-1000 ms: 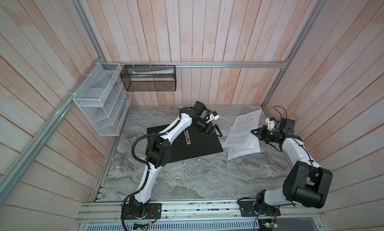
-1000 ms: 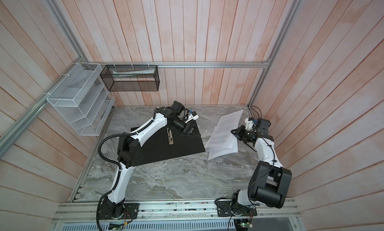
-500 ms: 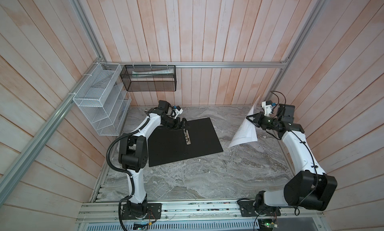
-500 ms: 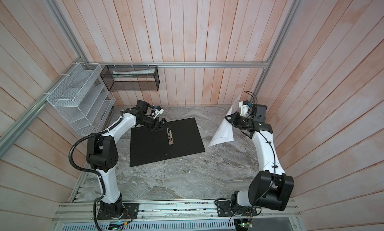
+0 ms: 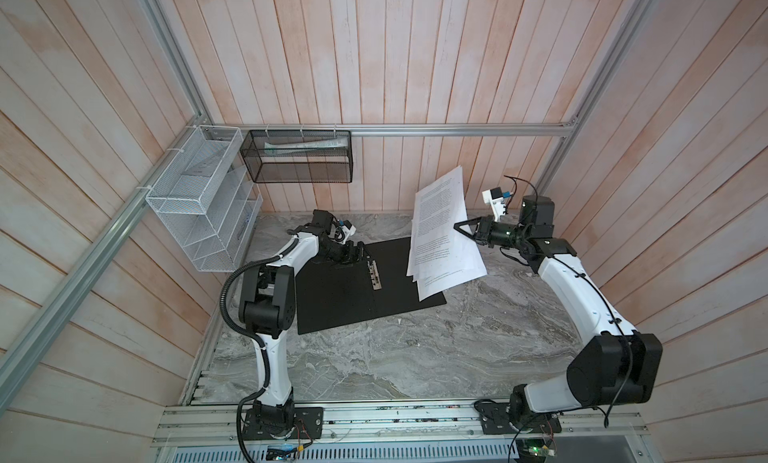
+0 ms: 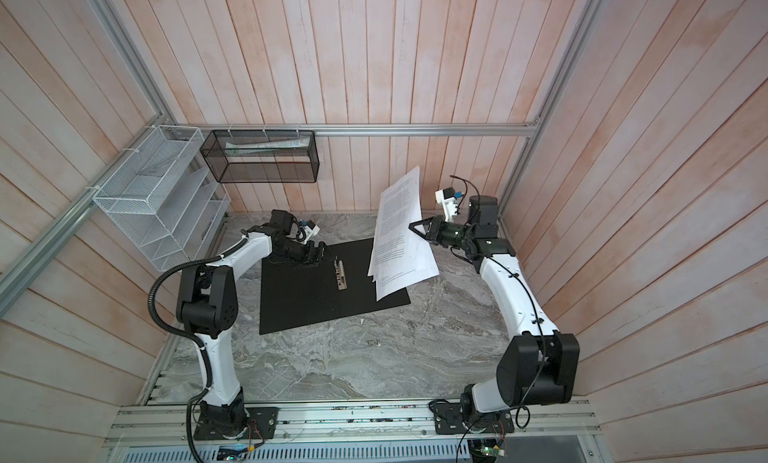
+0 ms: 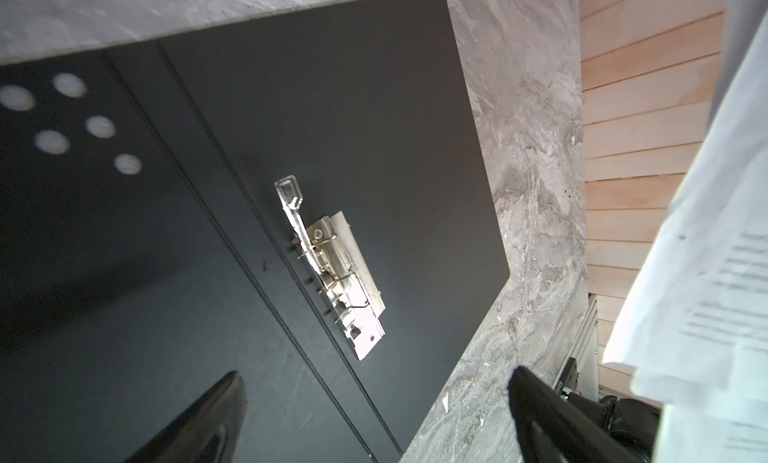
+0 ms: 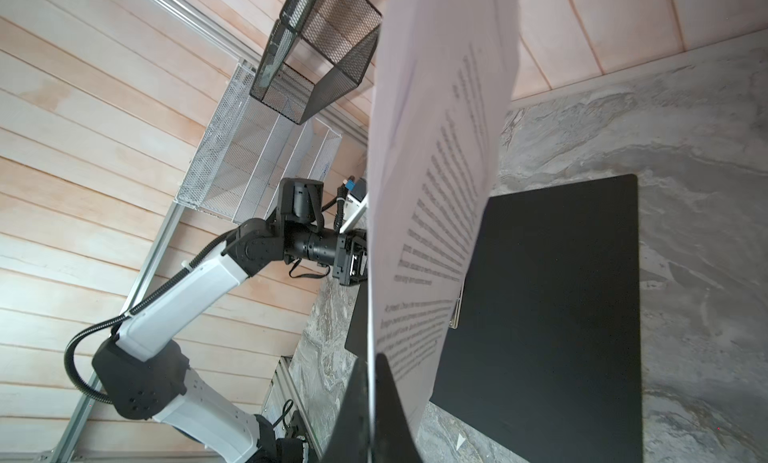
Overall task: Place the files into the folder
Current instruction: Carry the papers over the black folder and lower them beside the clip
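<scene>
The files' loose edge [image 5: 412,240] faces the folder's clip [image 5: 374,275] across open space, so the robot's right gripper keeps bringing the files down toward the clip until they lie flat.
The folder [image 5: 353,298] lies open on the marble table, black inside up, in both top views [image 6: 316,298]. Its metal clip [image 5: 375,276] sits near the spine, lever raised in the left wrist view [image 7: 336,269]. My right gripper [image 5: 457,228] is shut on the edge of the files [image 5: 440,224], several white printed sheets that hang tilted above the folder's right edge [image 6: 399,236]. The right wrist view shows the sheets [image 8: 436,170] pinched between the jaws [image 8: 370,361]. My left gripper [image 5: 359,253] hovers open and empty over the folder's back edge, beside the clip [image 7: 376,375].
A white wire organizer [image 5: 199,215] hangs on the left wall, and a black mesh basket [image 5: 299,157] on the back wall holds some papers. Wooden walls close in on three sides. An aluminium rail [image 5: 374,419] runs along the front.
The right gripper has lifted the files off the table and carried them left, over the folder's right edge. The left gripper has drawn back left across the folder to near the clip.
</scene>
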`<act>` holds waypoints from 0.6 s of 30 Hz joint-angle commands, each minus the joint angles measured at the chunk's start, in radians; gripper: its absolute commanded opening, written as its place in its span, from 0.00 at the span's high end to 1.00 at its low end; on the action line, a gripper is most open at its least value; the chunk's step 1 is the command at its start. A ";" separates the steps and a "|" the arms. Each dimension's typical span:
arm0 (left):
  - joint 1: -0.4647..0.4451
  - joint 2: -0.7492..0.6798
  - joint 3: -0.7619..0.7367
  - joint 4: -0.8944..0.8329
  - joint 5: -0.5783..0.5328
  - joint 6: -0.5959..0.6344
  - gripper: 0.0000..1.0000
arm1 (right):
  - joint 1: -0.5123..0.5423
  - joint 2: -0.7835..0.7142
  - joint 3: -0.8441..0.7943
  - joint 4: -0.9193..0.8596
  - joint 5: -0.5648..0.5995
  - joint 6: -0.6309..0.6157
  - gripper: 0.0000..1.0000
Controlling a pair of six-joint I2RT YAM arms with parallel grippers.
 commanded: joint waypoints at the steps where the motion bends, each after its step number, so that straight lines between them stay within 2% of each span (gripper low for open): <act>1: 0.046 0.001 0.014 0.005 0.051 -0.002 0.00 | 0.003 0.097 -0.075 0.063 -0.081 -0.023 1.00; 8: 0.053 0.037 0.080 -0.045 0.060 0.030 0.00 | 0.002 0.265 -0.121 0.084 -0.088 -0.091 1.00; 13: 0.053 0.064 0.105 -0.051 0.066 0.028 0.00 | 0.009 0.427 -0.067 0.047 -0.108 -0.147 1.00; 18: 0.052 0.076 0.111 -0.050 0.046 0.028 0.00 | 0.011 0.510 -0.007 -0.007 -0.098 -0.190 1.00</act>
